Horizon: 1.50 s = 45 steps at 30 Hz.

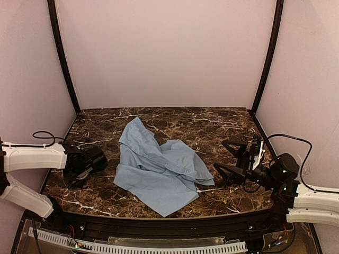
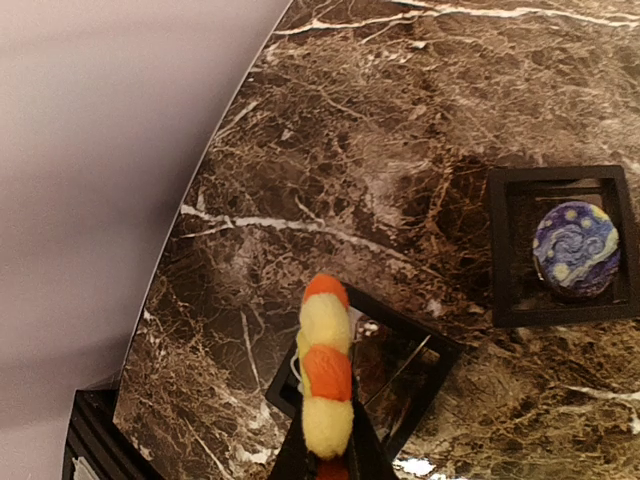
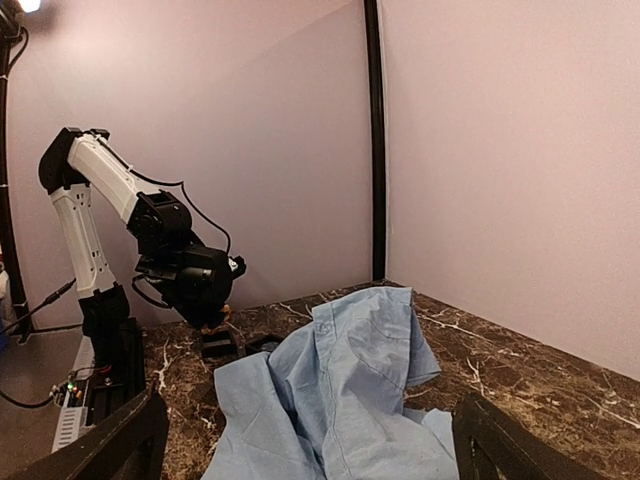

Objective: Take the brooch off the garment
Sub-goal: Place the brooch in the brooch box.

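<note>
The black frame under the brooch (image 2: 326, 345) is empty, so the robot's left gripper should go on lowering the brooch until it touches that frame (image 2: 392, 368) and then let go.
The brooch (image 2: 325, 365) shows edge-on in the left wrist view, with orange and yellow petals. My left gripper (image 2: 326, 452) is shut on it and holds it just above an empty black square frame (image 2: 405, 318) on the marble. In the top view the left gripper (image 1: 79, 172) is left of the garment (image 1: 159, 169), apart from it. The garment is a crumpled light blue shirt at the table's middle; it also shows in the right wrist view (image 3: 350, 400). My right gripper (image 1: 225, 157) is open and empty, just right of the shirt.
A second black square frame (image 2: 497, 250) holds a round blue swirl-patterned pin (image 2: 575, 250) next to the empty one. Pink walls with black corner posts (image 1: 63, 58) enclose the dark marble table (image 1: 212, 124). The left arm (image 3: 190, 275) shows in the right wrist view.
</note>
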Each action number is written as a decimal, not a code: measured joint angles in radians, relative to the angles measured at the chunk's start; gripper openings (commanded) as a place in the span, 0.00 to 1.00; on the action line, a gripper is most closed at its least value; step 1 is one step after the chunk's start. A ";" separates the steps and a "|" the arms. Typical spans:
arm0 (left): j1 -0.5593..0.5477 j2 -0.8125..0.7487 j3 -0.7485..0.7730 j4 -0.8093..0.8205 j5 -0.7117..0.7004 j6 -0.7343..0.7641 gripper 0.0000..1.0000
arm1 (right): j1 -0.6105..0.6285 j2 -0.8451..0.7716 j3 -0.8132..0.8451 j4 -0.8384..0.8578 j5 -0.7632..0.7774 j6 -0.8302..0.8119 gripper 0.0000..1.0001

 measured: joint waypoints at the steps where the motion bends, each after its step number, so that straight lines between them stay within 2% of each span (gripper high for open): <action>1: 0.000 0.033 0.013 -0.024 -0.003 -0.017 0.01 | 0.000 -0.004 0.000 -0.004 0.001 -0.001 0.99; 6: 0.000 0.179 0.065 -0.112 -0.010 -0.078 0.01 | 0.000 -0.007 -0.001 -0.018 0.006 -0.002 0.99; 11: 0.000 0.249 0.079 -0.164 -0.010 -0.107 0.02 | 0.000 -0.003 -0.001 -0.024 0.014 -0.003 0.99; 17: 0.000 0.272 0.085 -0.193 -0.002 -0.114 0.10 | -0.001 0.002 -0.001 -0.026 0.023 -0.004 0.99; 24: 0.000 0.390 0.116 -0.198 0.010 -0.102 0.16 | -0.001 0.002 -0.001 -0.026 0.024 -0.006 0.99; 26: 0.000 0.391 0.116 -0.200 0.013 -0.100 0.25 | -0.001 0.003 -0.001 -0.026 0.024 -0.006 0.99; 28: 0.000 0.389 0.116 -0.203 0.015 -0.098 0.38 | -0.001 0.006 -0.001 -0.026 0.023 -0.006 0.99; 30: 0.000 0.387 0.116 -0.204 0.016 -0.098 0.45 | -0.001 0.009 -0.001 -0.026 0.023 -0.006 0.99; 35: 0.000 0.380 0.116 -0.203 0.018 -0.084 0.57 | -0.001 0.016 -0.001 -0.026 0.023 -0.006 0.99; 40: 0.000 0.347 0.116 -0.183 0.023 -0.045 0.75 | -0.001 0.027 -0.001 -0.026 0.023 -0.006 0.99; 45: 0.000 0.239 0.114 -0.133 0.044 0.013 0.82 | -0.001 0.049 0.000 -0.028 0.027 -0.006 0.99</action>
